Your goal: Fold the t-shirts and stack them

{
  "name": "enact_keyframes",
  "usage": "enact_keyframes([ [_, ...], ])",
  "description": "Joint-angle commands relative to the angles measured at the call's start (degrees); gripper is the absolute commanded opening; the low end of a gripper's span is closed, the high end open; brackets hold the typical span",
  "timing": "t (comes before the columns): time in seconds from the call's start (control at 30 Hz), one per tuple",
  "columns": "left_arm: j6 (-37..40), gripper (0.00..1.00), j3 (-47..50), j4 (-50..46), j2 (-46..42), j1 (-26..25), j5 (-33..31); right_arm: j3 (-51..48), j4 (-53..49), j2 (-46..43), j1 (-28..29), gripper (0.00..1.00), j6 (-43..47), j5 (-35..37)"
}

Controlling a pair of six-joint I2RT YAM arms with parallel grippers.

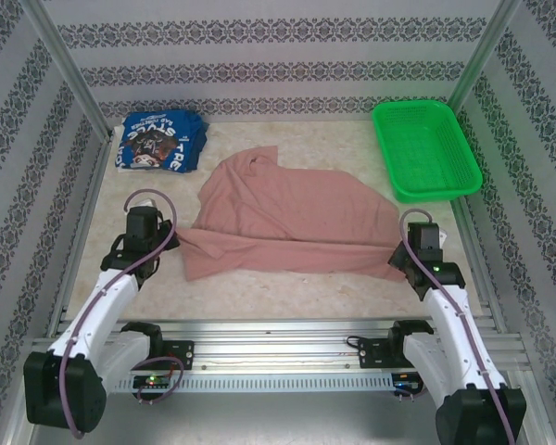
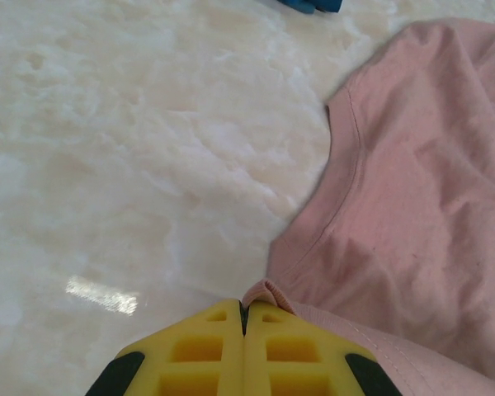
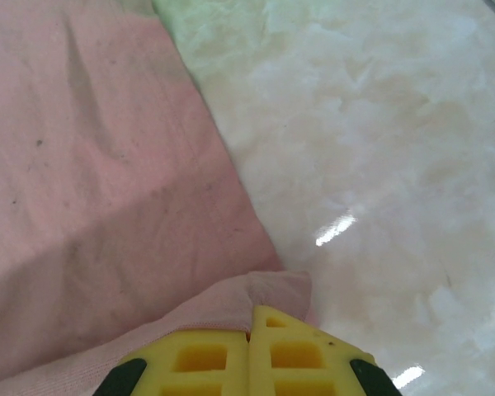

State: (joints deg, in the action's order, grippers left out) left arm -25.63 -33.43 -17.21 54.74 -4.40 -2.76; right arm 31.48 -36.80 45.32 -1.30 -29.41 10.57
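The dusty pink t-shirt's lifted edge [image 1: 287,242] runs straight from gripper to gripper, so the robot's left gripper should keep carrying it until it lies on the t-shirt's far half [image 1: 219,191].
The dusty pink t-shirt [image 1: 287,218] lies spread and rumpled across the middle of the table. My left gripper [image 1: 163,243] is shut on its near left edge; a fold of pink cloth [image 2: 268,290] pokes out between the yellow fingers [image 2: 206,346]. My right gripper [image 1: 400,261] is shut on the near right corner, where pink hem [image 3: 272,289] bunches over the yellow fingertips [image 3: 301,351]. The royal blue t-shirt [image 1: 157,143] sits folded at the far left corner, white lettering up; a sliver of blue [image 2: 312,5] shows at the top of the left wrist view.
A green plastic mesh basket [image 1: 426,148] stands at the far right. Patterned walls and metal posts enclose the marbled table [image 1: 259,287]. A metal rail [image 1: 278,334] runs along the near edge between the arm bases.
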Motion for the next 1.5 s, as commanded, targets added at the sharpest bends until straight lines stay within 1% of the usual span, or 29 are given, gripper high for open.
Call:
enact_keyframes([
  [0.0,2.66,0.00,-3.62,4.50,3.17,-0.60,0.39,2.58,2.64,2.78,-0.28,0.00,3.26,-1.76],
  [0.1,3.62,0.00,-5.96,5.08,7.37,-0.76,1.21,3.46,4.13,5.88,-0.28,0.00,4.32,-2.41],
  [0.17,4.38,0.00,-7.71,5.38,10.60,-1.11,0.49,4.19,6.03,8.75,-0.30,0.00,5.38,-3.97],
  [0.33,6.35,0.00,-11.50,6.01,17.41,-1.22,0.30,7.36,6.30,16.58,-0.89,0.00,7.56,-5.43],
  [0.4,6.63,0.00,-13.22,6.25,20.30,-1.28,1.42,8.14,6.91,19.22,-1.67,0.01,7.72,-6.70],
  [0.63,8.20,0.00,-18.40,7.79,29.19,-2.21,1.63,9.87,9.30,25.26,-2.21,0.02,9.49,-8.76],
  [0.7,8.39,0.00,-19.66,7.98,31.01,-2.17,1.19,10.47,9.26,27.09,-2.37,0.02,10.47,-8.20],
  [0.93,9.57,0.00,-21.75,8.86,31.75,-2.26,2.18,11.00,10.61,29.52,-4.03,0.02,11.92,-8.57],
  [1.13,11.10,0.00,-24.54,8.07,34.53,-2.21,2.53,10.59,11.87,31.61,-5.59,0.03,12.27,-9.37],
  [1.47,13.13,0.00,-28.45,7.44,38.24,-2.19,2.33,11.82,13.28,35.32,-5.99,0.04,12.90,-10.03],
])
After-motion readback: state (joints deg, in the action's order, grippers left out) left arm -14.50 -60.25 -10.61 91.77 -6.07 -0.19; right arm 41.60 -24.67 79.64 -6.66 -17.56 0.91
